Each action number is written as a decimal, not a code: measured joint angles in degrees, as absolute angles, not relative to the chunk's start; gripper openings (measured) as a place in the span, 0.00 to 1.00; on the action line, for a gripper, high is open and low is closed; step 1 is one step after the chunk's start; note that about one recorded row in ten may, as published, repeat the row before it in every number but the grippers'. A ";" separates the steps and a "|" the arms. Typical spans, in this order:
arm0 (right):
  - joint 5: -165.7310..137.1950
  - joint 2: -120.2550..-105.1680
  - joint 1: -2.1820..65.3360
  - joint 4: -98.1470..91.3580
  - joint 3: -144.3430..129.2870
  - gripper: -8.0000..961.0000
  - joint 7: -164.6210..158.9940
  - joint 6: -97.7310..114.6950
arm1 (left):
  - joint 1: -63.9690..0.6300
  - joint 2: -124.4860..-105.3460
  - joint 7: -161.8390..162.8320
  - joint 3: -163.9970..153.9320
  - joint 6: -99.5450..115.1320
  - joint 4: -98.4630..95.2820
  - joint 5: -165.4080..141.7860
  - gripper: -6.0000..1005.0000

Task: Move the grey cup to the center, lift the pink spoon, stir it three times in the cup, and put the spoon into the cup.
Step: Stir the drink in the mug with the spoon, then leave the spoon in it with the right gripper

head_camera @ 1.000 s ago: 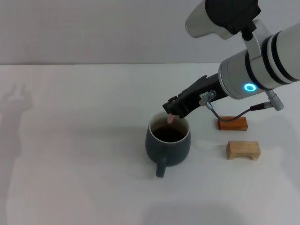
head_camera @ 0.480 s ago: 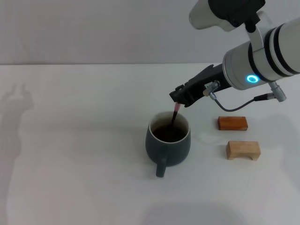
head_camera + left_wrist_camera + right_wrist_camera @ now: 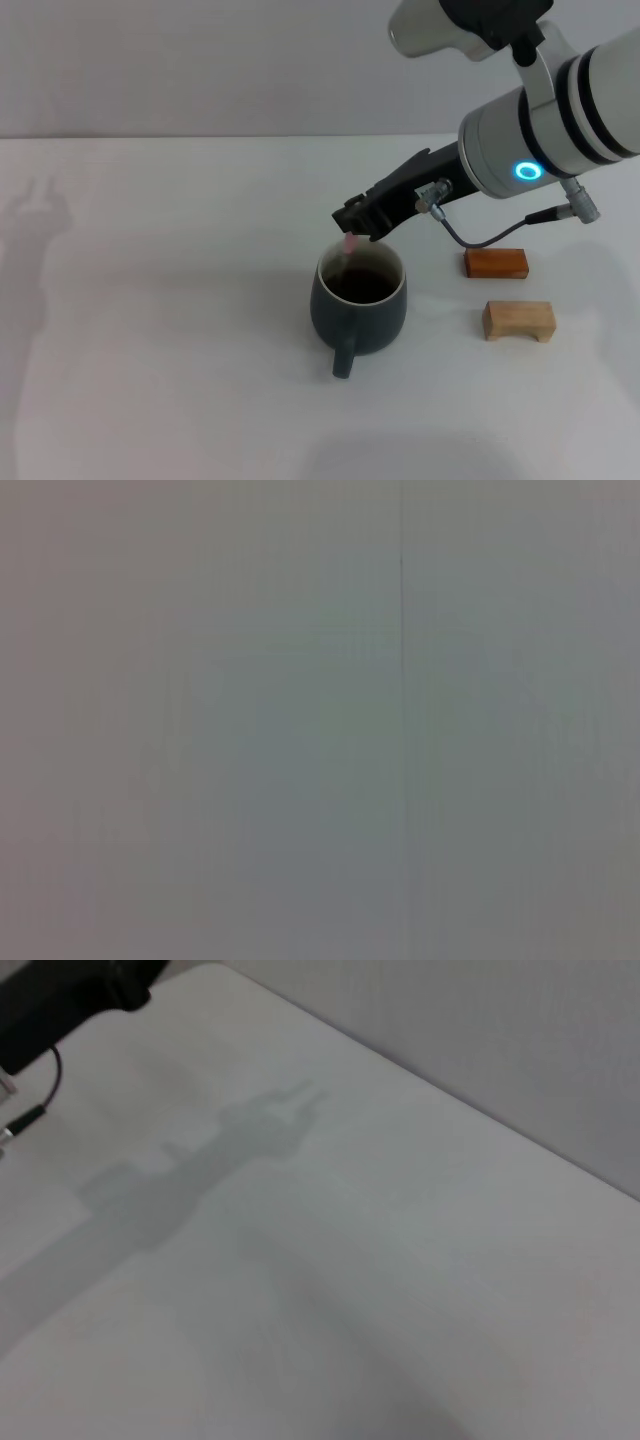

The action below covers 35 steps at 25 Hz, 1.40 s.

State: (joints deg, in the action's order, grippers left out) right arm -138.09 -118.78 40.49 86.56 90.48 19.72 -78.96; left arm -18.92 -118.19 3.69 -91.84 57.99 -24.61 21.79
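Note:
The pink spoon is hanging close to the grey cup's inside (image 3: 333,267), so the robot's right gripper should swing the spoon back across the dark brown liquid (image 3: 367,287) to go on stirring.
The grey cup (image 3: 359,306) stands on the white table near the middle, handle toward me, with dark brown liquid inside. My right gripper (image 3: 356,225) reaches in from the right and hovers just above the cup's far left rim. It is shut on the pink spoon (image 3: 347,246), whose pale pink handle hangs down from the fingers into the cup at its left side. The spoon's bowl is hidden in the liquid. The left arm is out of view; the left wrist view shows only a blank grey surface.
Two small wooden blocks lie right of the cup: a reddish-brown one (image 3: 495,262) and a pale one (image 3: 518,320). The white table (image 3: 160,300) stretches bare to the left. The right wrist view shows bare table and shadows.
My right gripper has swung with the spoon from near the middle of the cup to its far left rim, after first rising and moving right.

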 joint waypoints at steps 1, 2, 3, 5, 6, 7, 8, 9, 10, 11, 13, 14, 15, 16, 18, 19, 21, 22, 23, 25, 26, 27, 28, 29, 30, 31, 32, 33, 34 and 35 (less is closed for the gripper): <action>-138.10 -118.77 40.53 86.62 90.52 0.13 19.71 -78.83 | -18.94 -118.17 3.69 -91.84 57.98 -24.61 21.79 0.22; -138.47 -118.77 40.56 86.64 90.55 0.13 19.64 -78.43 | -18.96 -118.17 3.69 -91.84 57.98 -24.61 21.80 0.22; -139.18 -118.76 40.62 86.60 90.62 0.13 19.50 -77.96 | -18.97 -118.17 3.69 -91.85 57.97 -24.61 21.79 0.22; -140.92 -118.75 40.70 86.36 90.67 0.13 19.24 -77.42 | -18.98 -118.15 3.69 -91.84 57.96 -24.61 21.79 0.22; -141.90 -118.75 40.71 86.22 90.67 0.14 19.07 -77.23 | -18.98 -118.15 3.69 -91.84 57.96 -24.61 21.79 0.22; -142.51 -118.74 40.72 86.09 90.60 0.14 19.02 -77.19 | -18.99 -118.14 3.69 -91.84 57.95 -24.61 21.79 0.22; -142.93 -118.73 40.72 85.98 90.51 0.14 19.00 -77.23 | -18.99 -118.14 3.69 -91.84 57.95 -24.61 21.80 0.22; -143.14 -118.74 40.72 85.92 90.28 0.14 18.96 -77.85 | -18.99 -118.13 3.69 -91.84 57.94 -24.61 21.79 0.22; -143.14 -118.74 40.72 85.92 90.28 0.14 18.96 -77.85 | -18.99 -118.12 3.69 -91.84 57.94 -24.61 21.80 0.22; -143.11 -118.73 40.72 85.93 90.20 0.14 18.94 -78.34 | -18.99 -118.12 3.69 -91.84 57.93 -24.61 21.80 0.22; -142.27 -118.74 40.71 86.19 90.13 0.14 18.90 -79.48 | -18.99 -118.12 3.69 -91.84 57.92 -24.61 21.80 0.22; -141.53 -118.74 40.72 86.32 90.12 0.14 18.90 -79.99 | -18.99 -118.12 3.69 -91.84 57.93 -24.61 21.80 0.22; -140.40 -118.74 40.74 86.44 90.15 0.14 18.90 -80.53 | -18.99 -118.14 3.69 -91.84 57.94 -24.61 21.80 0.22; -139.24 -118.74 40.76 86.54 90.30 0.14 18.90 -80.99 | -18.99 -118.16 3.69 -91.84 57.96 -24.61 21.80 0.22; -137.75 -118.74 40.75 87.03 90.63 0.14 18.92 -81.20 | -18.99 -118.17 3.69 -91.84 57.99 -24.61 21.80 0.22; -137.42 -118.74 40.65 87.36 90.76 0.14 18.96 -81.05 | -18.99 -118.17 3.69 -91.84 57.99 -24.61 21.80 0.22; -137.67 -118.74 40.36 87.74 90.80 0.14 18.96 -79.99 | -18.98 -118.19 3.69 -91.84 58.01 -24.61 21.80 0.22; -138.23 -118.74 40.24 87.76 90.83 0.14 18.96 -79.36 | -18.98 -118.19 3.69 -91.84 58.01 -24.61 21.80 0.22; -139.11 -118.74 40.21 87.70 90.84 0.14 18.96 -79.03 | -18.98 -118.20 3.69 -91.84 58.03 -24.61 21.80 0.22; -141.50 -118.74 40.19 87.52 90.64 0.14 18.65 -78.54 | -18.91 -118.21 3.69 -91.86 58.08 -24.61 21.81 0.22; -142.50 -118.74 40.19 87.41 90.47 0.14 18.49 -78.50 | -18.86 -118.21 3.69 -91.88 58.10 -24.61 21.82 0.22; -143.33 -118.74 40.22 87.27 90.34 0.14 18.32 -78.53 | -18.81 -118.21 3.69 -91.88 58.10 -24.61 21.83 0.22; -143.57 -118.74 40.31 87.13 90.25 0.14 18.22 -78.74 | -18.75 -118.21 3.72 -91.89 58.12 -24.61 21.84 0.22; -143.64 -118.74 40.41 87.01 90.19 0.14 18.16 -79.17 | -18.63 -118.21 3.96 -91.92 58.13 -24.61 21.85 0.22; -143.60 -118.74 40.49 86.90 90.15 0.14 18.13 -79.65 | -18.63 -118.21 3.96 -91.92 58.13 -24.61 21.85 0.22; -143.35 -118.74 40.58 86.91 90.10 0.14 18.12 -80.24 | -18.59 -118.21 4.08 -91.94 58.15 -24.61 21.84 0.22; -142.93 -118.74 40.62 86.96 90.08 0.14 18.13 -80.73 | -18.58 -118.21 4.17 -91.96 58.18 -24.61 21.83 0.22; -142.19 -118.74 40.67 87.06 90.08 0.14 18.14 -81.19 | -18.56 -118.21 4.18 -91.99 58.25 -24.61 21.81 0.22; -141.00 -118.74 40.68 87.15 90.19 0.14 18.15 -81.43 | -18.54 -118.21 4.19 -92.00 58.33 -24.61 21.80 0.22; -139.97 -118.74 40.69 87.20 90.33 0.14 18.26 -81.59 | -18.52 -118.21 4.20 -91.99 58.41 -24.61 21.80 0.22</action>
